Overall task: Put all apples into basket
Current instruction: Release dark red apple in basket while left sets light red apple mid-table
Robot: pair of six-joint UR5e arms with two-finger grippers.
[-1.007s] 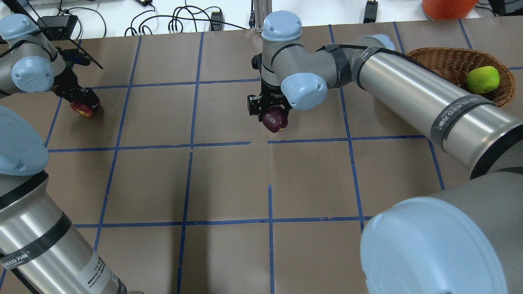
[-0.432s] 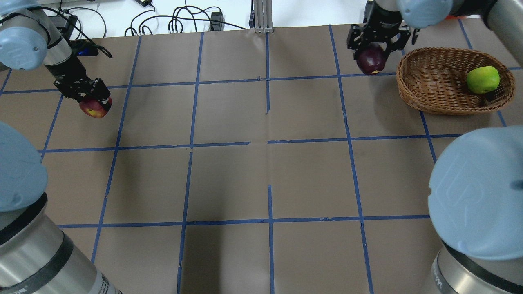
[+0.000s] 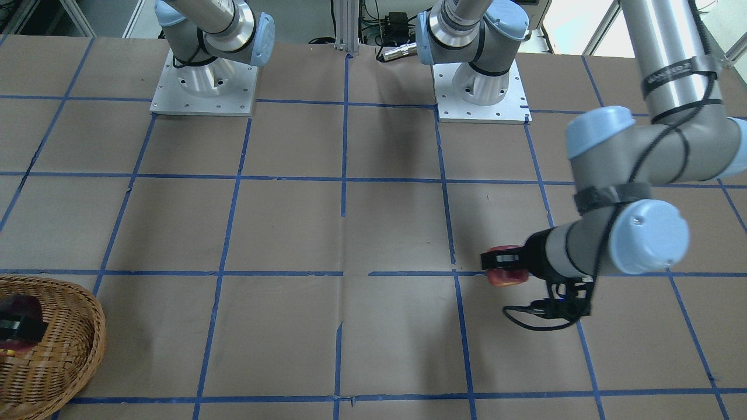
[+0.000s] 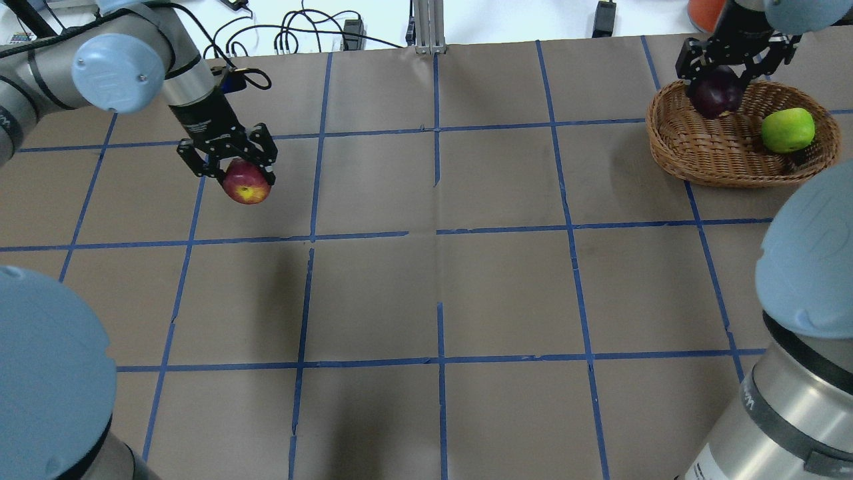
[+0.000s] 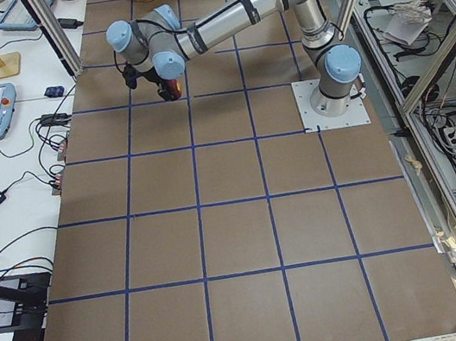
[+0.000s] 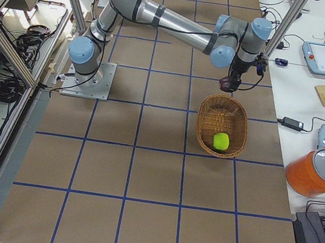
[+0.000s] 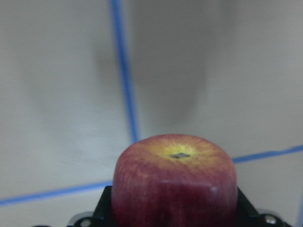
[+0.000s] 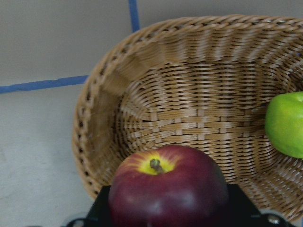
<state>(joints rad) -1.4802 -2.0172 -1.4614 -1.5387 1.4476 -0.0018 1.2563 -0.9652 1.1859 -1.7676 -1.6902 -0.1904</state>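
Observation:
Next, my left gripper puts the red apple down in the middle of the table for my right gripper to take, because it is holding the apple far from the basket.
My left gripper is shut on the blocky red apple and holds it above the table at the far left; the apple shows at the bottom centre of the left wrist view. My right gripper is shut on the dark maroon apple and holds it over the left end of the wicker basket. The right wrist view shows this apple above the basket's inside. The yellow-green apple lies in the basket's right part.
The brown table is marked with blue tape lines. Cables and an orange container sit beyond the far edge. The arm bases stand on the robot's side.
The right gripper carried the maroon apple from mid-table rightward to over the basket. The left gripper moved right with the red apple.

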